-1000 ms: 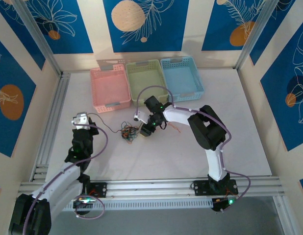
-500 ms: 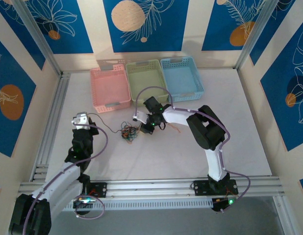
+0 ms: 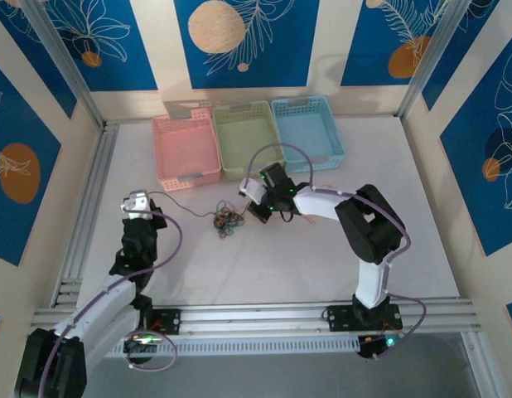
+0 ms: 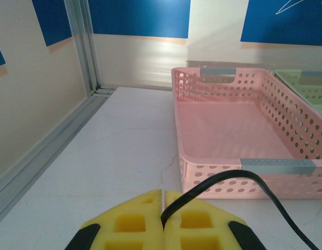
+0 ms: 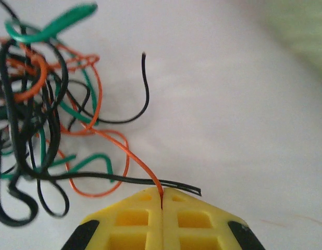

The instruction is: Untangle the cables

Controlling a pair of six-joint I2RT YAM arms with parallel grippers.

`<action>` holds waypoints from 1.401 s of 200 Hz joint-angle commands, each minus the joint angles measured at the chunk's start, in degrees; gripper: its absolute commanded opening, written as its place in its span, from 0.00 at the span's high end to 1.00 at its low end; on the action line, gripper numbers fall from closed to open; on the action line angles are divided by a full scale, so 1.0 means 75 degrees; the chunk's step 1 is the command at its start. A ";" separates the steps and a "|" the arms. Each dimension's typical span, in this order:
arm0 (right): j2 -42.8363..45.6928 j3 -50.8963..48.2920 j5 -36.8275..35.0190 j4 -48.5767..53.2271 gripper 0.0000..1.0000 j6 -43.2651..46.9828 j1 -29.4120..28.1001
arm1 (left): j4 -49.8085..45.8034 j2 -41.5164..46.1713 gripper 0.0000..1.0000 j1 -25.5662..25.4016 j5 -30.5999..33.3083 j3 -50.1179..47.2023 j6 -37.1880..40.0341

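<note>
The clump's black cable is held by my left gripper, so my right gripper should keep pulling the orange cable away until all of it is clear of the clump.
The cables lie as a small clump of black, orange and green wires on the white table, seen close up in the right wrist view. My right gripper is just right of the clump, its yellow jaws shut on an orange cable that leads back into the tangle. A loose black wire end lies across the fingertips. My left gripper sits far left, shut on a black cable that runs across the table to the clump.
Pink, green and blue baskets stand in a row at the back. The pink basket is close ahead and right of my left gripper. An aluminium rail borders the table's left side.
My right gripper closed on the orange cable and drew back to the right. The clump shifted slightly right with it. The left arm stayed still.
</note>
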State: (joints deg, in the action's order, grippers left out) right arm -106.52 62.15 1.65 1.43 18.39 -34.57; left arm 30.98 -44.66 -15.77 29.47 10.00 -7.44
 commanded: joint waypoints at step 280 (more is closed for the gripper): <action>0.3158 -0.3067 -0.2951 -0.2933 1.00 -0.6367 0.3694 | 0.0190 0.0436 1.00 0.0064 0.0828 -0.0221 -0.0218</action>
State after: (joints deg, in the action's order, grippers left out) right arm -84.51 39.72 -18.76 -18.85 -26.20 -7.40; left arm 30.79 -42.30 -15.64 33.98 9.02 -8.51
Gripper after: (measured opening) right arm 0.059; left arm 0.058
